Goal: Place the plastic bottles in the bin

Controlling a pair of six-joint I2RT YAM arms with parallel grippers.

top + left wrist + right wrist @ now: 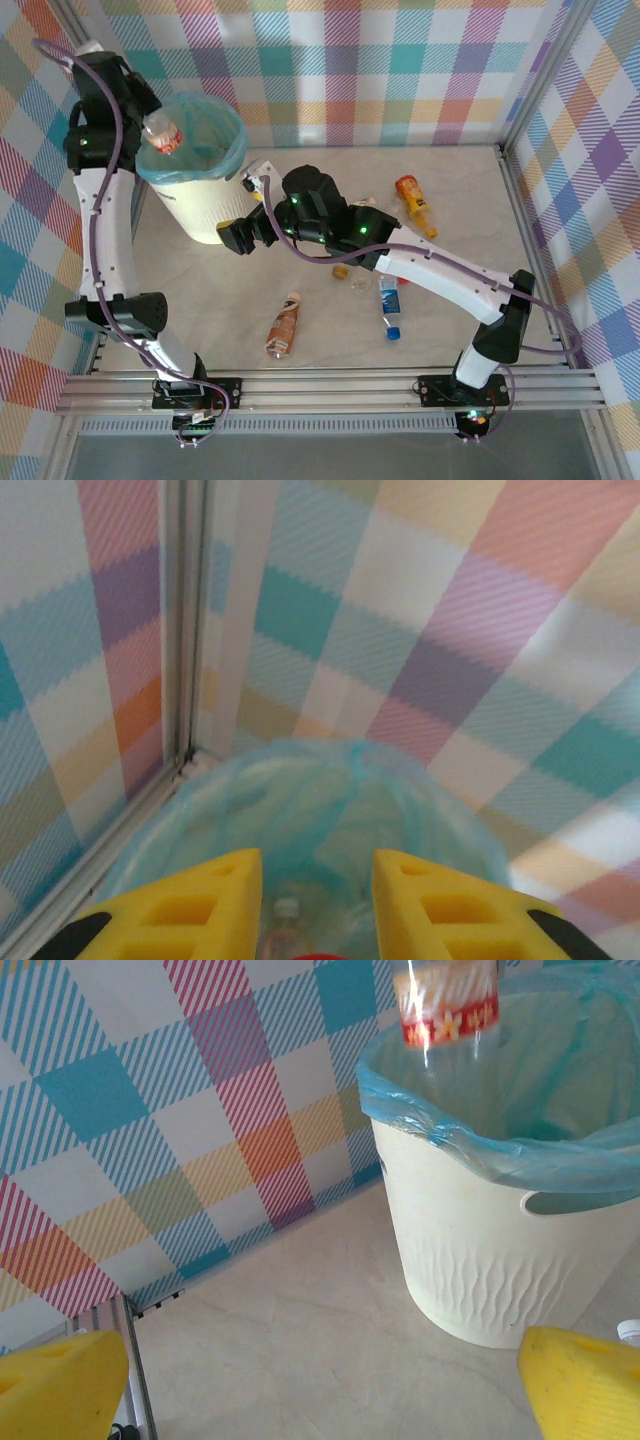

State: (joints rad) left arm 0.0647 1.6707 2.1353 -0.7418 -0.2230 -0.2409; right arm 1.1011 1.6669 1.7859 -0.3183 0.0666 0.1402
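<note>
The clear bottle (pixel 163 134) is hanging high at the bin's rim, so my left gripper should move it back toward the bin's middle (pixel 200 138) and let it down before it opens.
A clear plastic bottle (pixel 166 137) with a red label hangs over the mouth of the bin (pixel 205 215), and my left gripper (pixel 150 127) is shut on its top end. The left wrist view looks down between my yellow fingers (pixel 225 900) into the teal bag (pixel 330 800); a red bit of the held bottle (pixel 318 954) shows at the bottom edge. A white-capped bottle (pixel 284 925) lies dimly inside. My right gripper (pixel 233 238) stands open and empty high beside the bin. In the right wrist view the held bottle (pixel 447 1000) hangs above the bin's rim (pixel 440 1130).
Loose bottles lie on the table: an orange one (pixel 412 196) at the right, a brownish one (pixel 285 325) near the front, a clear blue-capped one (pixel 389 302) and a white-capped one (pixel 256 182) against the bin. Plaid walls close in the left, back and right.
</note>
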